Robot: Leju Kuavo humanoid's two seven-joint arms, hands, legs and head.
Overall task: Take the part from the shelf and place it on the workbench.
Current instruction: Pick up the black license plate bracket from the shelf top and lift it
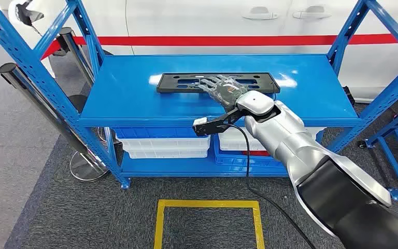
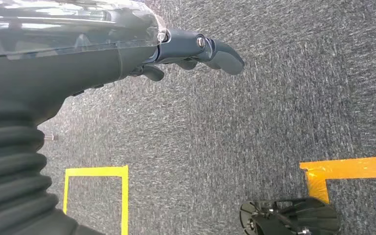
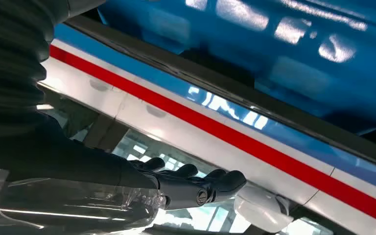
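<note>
I expect the part to stay stiff and its far end to keep from sagging when I lift it near one end, because the part's thick front edge (image 1: 179, 90) runs straight along its length.
The part (image 1: 179, 83) is a long flat black plate with cut-outs, lying on the top board of the blue shelf (image 1: 129, 98) towards its back. My right hand (image 1: 222, 89) reaches over the front edge and lies stretched out over the middle of the part, fingers spread and holding nothing. Whether it touches the plate I cannot tell. In the right wrist view the right hand (image 3: 196, 188) has straight fingers, and the part (image 3: 254, 95) runs past as a dark band against the blue board. My left hand (image 2: 191, 51) hangs over grey carpet, fingers loosely extended, nothing in it.
White bins (image 1: 160, 146) and a blue bin sit on the lower shelf level. Blue uprights (image 1: 31, 67) frame both sides. A silver metal pole stand (image 1: 46, 106) is at the left. A yellow tape square (image 1: 207, 205) marks the carpet in front. A white car stands behind a red barrier belt.
</note>
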